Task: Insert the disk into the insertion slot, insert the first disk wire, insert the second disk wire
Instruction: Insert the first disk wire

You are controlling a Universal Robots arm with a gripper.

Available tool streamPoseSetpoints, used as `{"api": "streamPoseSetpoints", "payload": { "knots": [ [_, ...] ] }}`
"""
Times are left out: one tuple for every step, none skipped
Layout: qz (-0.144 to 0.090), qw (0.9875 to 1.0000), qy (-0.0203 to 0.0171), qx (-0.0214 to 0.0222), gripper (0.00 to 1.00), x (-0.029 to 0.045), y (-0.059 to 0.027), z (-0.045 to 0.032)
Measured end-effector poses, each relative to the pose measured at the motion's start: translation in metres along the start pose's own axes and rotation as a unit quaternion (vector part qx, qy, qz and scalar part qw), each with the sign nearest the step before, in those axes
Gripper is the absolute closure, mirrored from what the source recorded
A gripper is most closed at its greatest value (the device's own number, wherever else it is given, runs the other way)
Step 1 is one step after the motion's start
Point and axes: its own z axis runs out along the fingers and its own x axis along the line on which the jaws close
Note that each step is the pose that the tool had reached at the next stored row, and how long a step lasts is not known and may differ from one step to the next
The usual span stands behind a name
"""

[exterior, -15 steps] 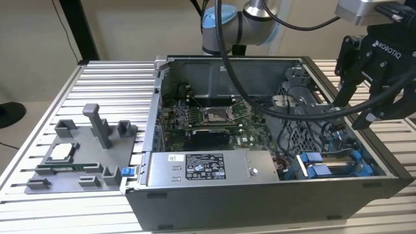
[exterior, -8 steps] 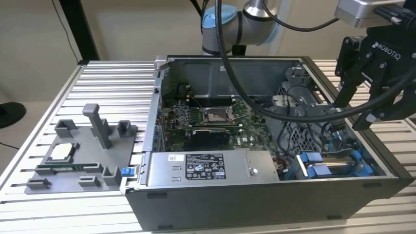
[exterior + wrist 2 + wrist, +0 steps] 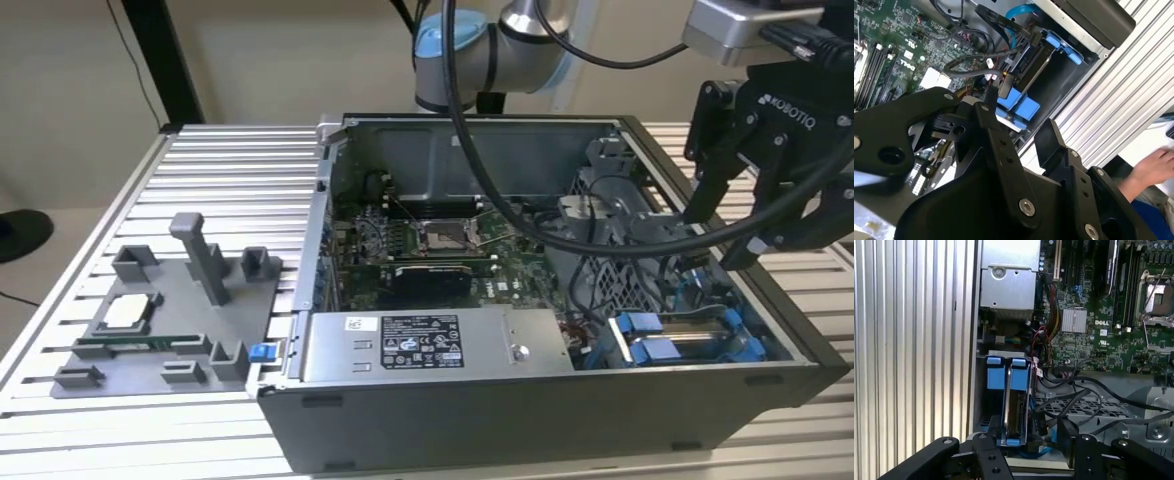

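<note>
The thin black wire [image 3: 1070, 406] is lying in slack loops [image 3: 1098, 403], so it will curve into a bend when I bring its end to the disk.
The disk [image 3: 1015, 409] stands on edge in its blue frame inside the insertion slot [image 3: 687, 338], at the case's front corner on the exterior view's right. The slot's blue tabs [image 3: 1019, 102] show in the second wrist view. A black wire connector [image 3: 1006, 86] hangs just at the disk's end, and I cannot tell whether it is plugged in. Another black plug [image 3: 1041, 424] lies beside the disk. My gripper [image 3: 718, 237] hovers above the slot, open and holding nothing; its black fingers [image 3: 990, 131] sit apart from the disk in both wrist views.
The open computer case [image 3: 534, 400] lies on a ribbed aluminium table [image 3: 227, 180]. The grey power-supply box [image 3: 427, 345] and motherboard [image 3: 427, 240] lie inside it. My thick black cable [image 3: 534, 215] drapes across it. A grey fixture [image 3: 160, 320] is at the exterior view's left. A person's hand [image 3: 1154, 165] is beyond the table edge.
</note>
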Motion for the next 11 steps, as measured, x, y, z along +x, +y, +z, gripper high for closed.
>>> {"api": "streamPoseSetpoints", "payload": {
  "knots": [
    [-0.001, 1.0, 0.0, 0.0003, 0.0, -0.0001, 0.0, 0.0008],
    [-0.001, 1.0, 0.0001, 0.0006, 0.0, -0.0002, 0.0, 0.0012],
    [-0.002, 1.0, 0.0002, 0.0009, 0.0, -0.0002, 0.0001, 0.0017],
    [-0.003, 1.0, 0.0002, 0.0011, 0.0, -0.0002, 0.0, 0.0022],
    [-0.004, 1.0, 0.0001, 0.0013, 0.0, -0.0002, 0.0, 0.0029],
    [-0.005, 1.0, 0.0, 0.0015, 0.0, -0.0002, 0.0001, 0.0035],
    [-0.006, 1.0, 0.0001, 0.0017, 0.0, -0.0002, 0.0001, 0.004],
    [-0.006, 1.0, 0.0001, 0.002, 0.0, -0.0002, 0.0001, 0.0046],
    [-0.007, 1.0, 0.0, 0.0023, 0.0, -0.0002, 0.0001, 0.0054],
    [-0.008, 1.0, 0.0001, 0.003, 0.0, -0.0002, 0.0002, 0.0064],
    [-0.01, 0.9999, 0.0001, 0.0045, 0.0, -0.0003, 0.0006, 0.0075]
  ]
}}
